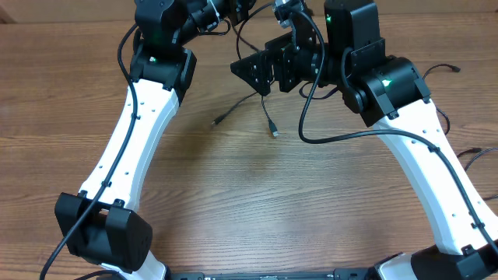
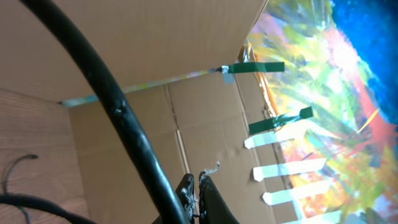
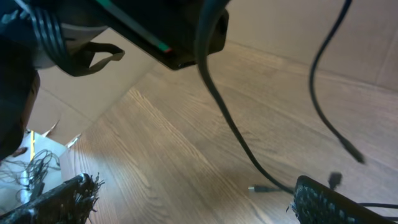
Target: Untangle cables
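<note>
I should pull one cable away with my left gripper and the other cable the opposite way with my right gripper, as the cables hang crossed (image 1: 263, 93) below my raised grippers.
Thin black cables (image 1: 265, 113) rise from the table under the raised grippers. Their plug ends lie on the wood, one to the left (image 1: 219, 120) and one to the right (image 1: 274, 132). My left gripper (image 1: 220, 12) is at the far edge, its jaws (image 2: 198, 186) shut, with a black cable (image 2: 118, 112) running against its left finger. My right gripper (image 1: 264, 74) hangs open above the cords. In the right wrist view its fingers (image 3: 196, 205) are spread wide and empty. One cable (image 3: 236, 137) runs down to a plug on the table and a second cord (image 3: 323, 93) dangles.
A cardboard wall (image 2: 155, 37) stands behind the table, with a colourful painted sheet (image 2: 336, 74) held by green tape. More thin black cords lie at the right edge (image 1: 450, 68) and further down (image 1: 475, 154). A dark wire bundle (image 3: 25, 168) lies off the table's corner.
</note>
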